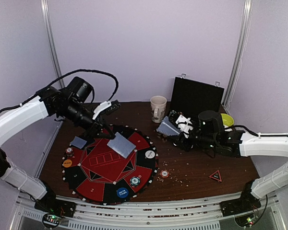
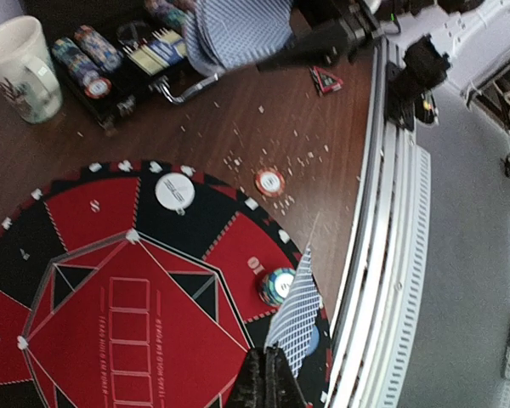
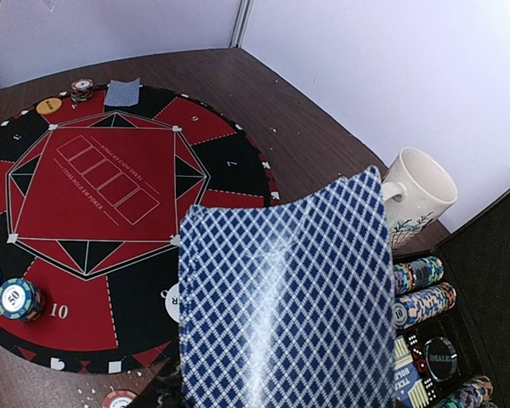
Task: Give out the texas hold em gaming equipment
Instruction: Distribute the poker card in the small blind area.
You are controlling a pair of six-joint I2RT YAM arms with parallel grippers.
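Note:
The mat next to the blue disc is empty, and one card is hanging by its edge. My left gripper should keep going there and let go of the card.
My left gripper is shut on the edge of one blue-backed playing card, which hangs over the red and black poker mat. Seen from the top, that card is above the mat's far side. Another card lies face down at the mat's left. My right gripper is shut on a deck of cards that hides its fingers. On the mat sit a white disc, a blue disc, an orange disc and two stacks of striped chips.
One chip lies on the wood just right of the mat, among crumbs. A cream mug stands at the back beside an open black case holding chip rows. A yellow-green bowl and a red triangle are at the right.

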